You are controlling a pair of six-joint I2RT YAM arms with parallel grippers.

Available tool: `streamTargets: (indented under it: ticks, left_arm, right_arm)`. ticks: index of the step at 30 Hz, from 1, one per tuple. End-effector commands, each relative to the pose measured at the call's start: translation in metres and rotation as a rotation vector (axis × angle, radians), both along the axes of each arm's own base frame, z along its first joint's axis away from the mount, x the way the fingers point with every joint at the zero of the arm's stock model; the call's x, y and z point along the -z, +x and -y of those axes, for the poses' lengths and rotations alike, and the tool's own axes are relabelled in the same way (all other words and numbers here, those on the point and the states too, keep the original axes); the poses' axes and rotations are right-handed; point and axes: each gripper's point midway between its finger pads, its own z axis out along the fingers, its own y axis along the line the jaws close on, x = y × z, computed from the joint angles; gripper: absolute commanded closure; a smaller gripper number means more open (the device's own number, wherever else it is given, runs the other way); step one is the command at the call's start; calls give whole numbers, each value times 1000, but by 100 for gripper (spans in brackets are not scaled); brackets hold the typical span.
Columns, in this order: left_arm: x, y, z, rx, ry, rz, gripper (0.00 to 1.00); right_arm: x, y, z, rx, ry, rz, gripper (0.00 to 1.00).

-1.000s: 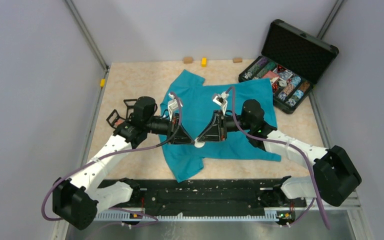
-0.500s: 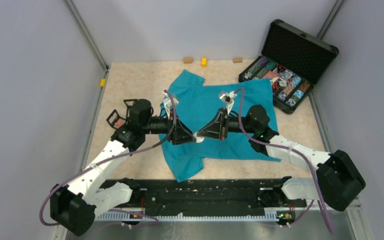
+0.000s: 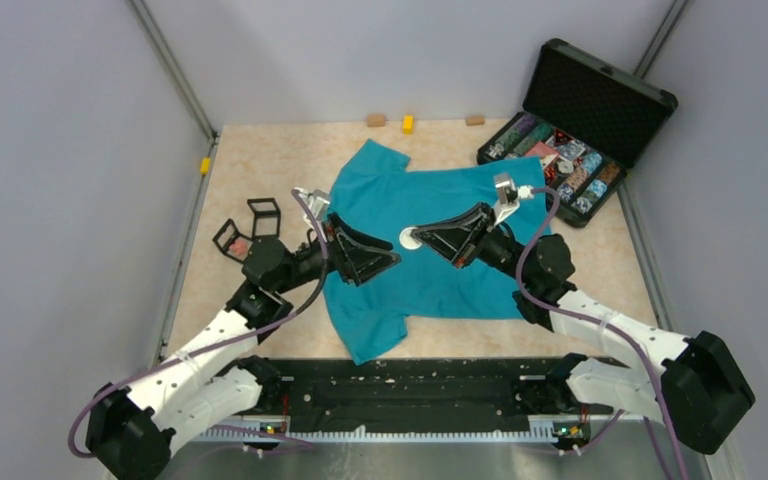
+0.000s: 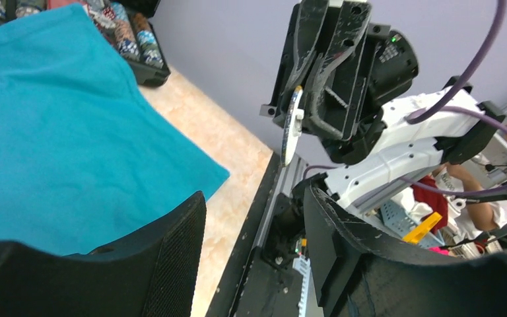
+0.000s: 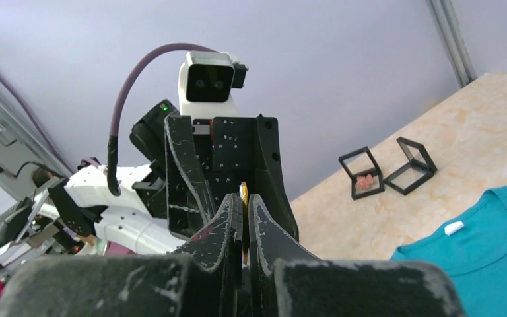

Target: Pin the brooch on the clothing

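The white disc [image 3: 410, 238] is held by its edge in my right gripper, so my left gripper should take the disc's free edge [image 3: 402, 239] before my right gripper moves to the clothing.
The clothing [image 3: 430, 285], a teal T-shirt, lies flat on the table; it also shows as the clothing [image 4: 53, 132] and the clothing [image 5: 495, 247]. My right gripper [image 3: 420, 238] hovers over its chest, shut on a thin white round disc [image 3: 409, 238] with a gold edge [image 5: 243, 193]. The left wrist view shows this disc [image 4: 292, 129] edge-on. My left gripper [image 3: 390, 260] hangs open and empty just left of the disc, its fingers [image 4: 178, 244] wide apart. The brooch [image 3: 239, 244], a tiny pink-red ornament, lies in a small black frame [image 5: 363, 173] left of the shirt.
A second, empty black frame [image 3: 264, 214] stands beside the first. An open black case [image 3: 560, 165] of multicoloured trinkets sits at the back right. Small wooden and yellow blocks [image 3: 407, 123] line the far edge. Grey walls close in the table.
The left gripper has opened and let go of the white disc, and the right gripper has shut on it. Both arms have drawn apart, the right carrying the disc up and back.
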Motion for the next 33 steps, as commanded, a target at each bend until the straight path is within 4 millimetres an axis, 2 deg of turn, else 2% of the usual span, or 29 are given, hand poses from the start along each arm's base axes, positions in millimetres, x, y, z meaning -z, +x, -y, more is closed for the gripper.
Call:
streamTargets:
  ticks: [1,7,16,23,26,28,29,33]
  left_arm:
    - [-43,4,3,-24,-139,73,41]
    - [-51,5,11,16,-185,65,44]
    - [-60,7,13,20,-216,62,61]
    - [-56,7,14,21,-202,51,86]
    - [-55,8,15,23,-193,51,100]
    - [-55,8,14,19,-192,54,100]
    - [-54,10,14,7,-188,50,100]
    - [-48,17,12,-38,-155,33,100]
  right_arm:
    - [-31,-3,5,27,104,62,100]
    - [-28,-5,2,9,109,55,100]
    - [-23,-6,-4,-20,82,52,100]
    - [-23,-7,-5,-28,81,54,100]
    - [-22,-8,-6,-36,71,59,100]
    - [-22,-11,-7,-46,61,71,100]
    - [-22,-11,-7,-48,52,75,98]
    - [-21,-13,-6,-47,32,79,76]
